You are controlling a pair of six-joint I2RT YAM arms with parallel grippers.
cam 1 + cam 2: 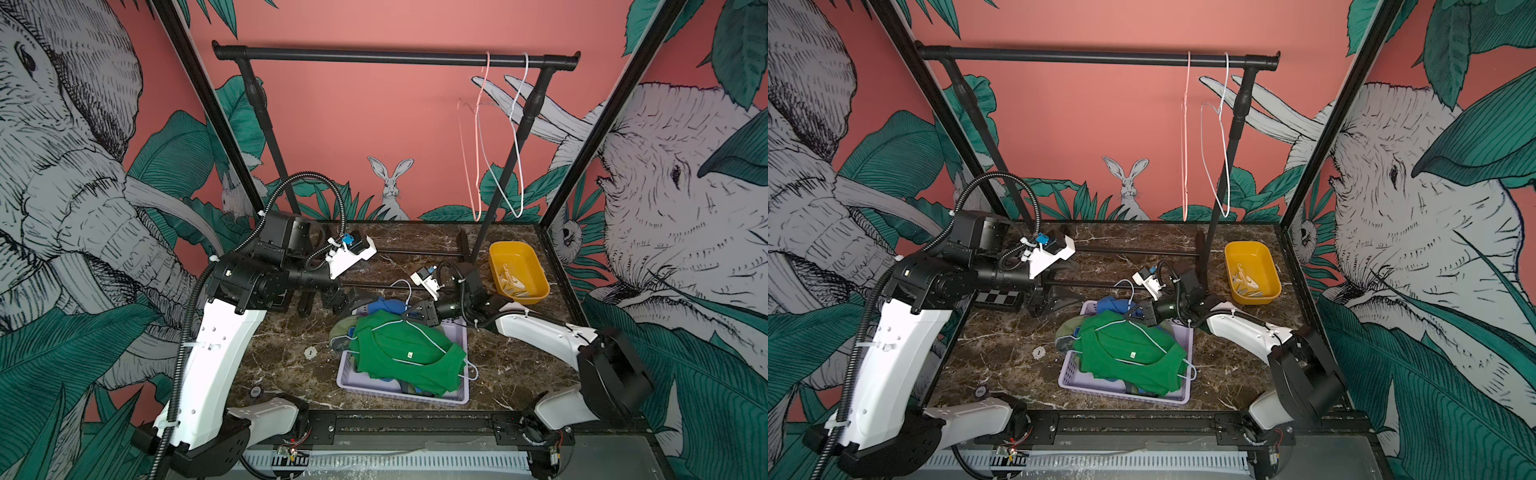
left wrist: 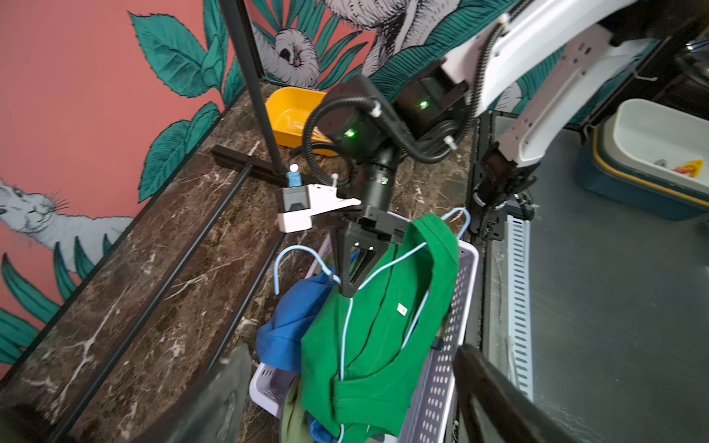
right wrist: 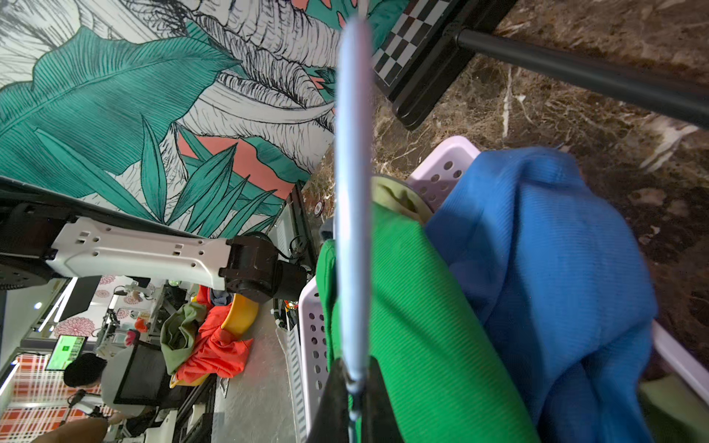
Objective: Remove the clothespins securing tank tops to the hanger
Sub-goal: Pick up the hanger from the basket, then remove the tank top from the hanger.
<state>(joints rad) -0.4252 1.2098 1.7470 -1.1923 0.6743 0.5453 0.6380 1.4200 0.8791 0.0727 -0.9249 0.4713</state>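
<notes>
The robot's left gripper should hold the nearer strap (image 1: 357, 339) while its right gripper draws the light-blue hanger out, because the hanger goes through the green tank top's straps (image 1: 457, 366).
A bright green tank top (image 1: 403, 349) lies on top of the pile in the lavender basket (image 1: 399, 397), threaded on a light-blue wire hanger (image 1: 419, 332). A blue tank top (image 1: 386, 305) and an olive one (image 1: 338, 332) show under it. My right gripper (image 1: 405, 313) is shut on the hanger wire (image 3: 353, 191) at its neck, by the green top's collar (image 3: 414, 326). My left gripper (image 1: 361, 301) stands open over the basket's far left corner, holding nothing; its fingers (image 2: 495, 391) frame the pile. The only clothespins (image 1: 513, 284) I see lie in the yellow tray (image 1: 536, 266).
A black clothes rail (image 1: 395, 56) spans the back, with a pink empty hanger (image 1: 469, 166) and a white one (image 1: 517, 166) hanging at its right end. The rail's base bars (image 1: 415, 252) lie on the marble table behind the basket. Black frame posts stand at both sides.
</notes>
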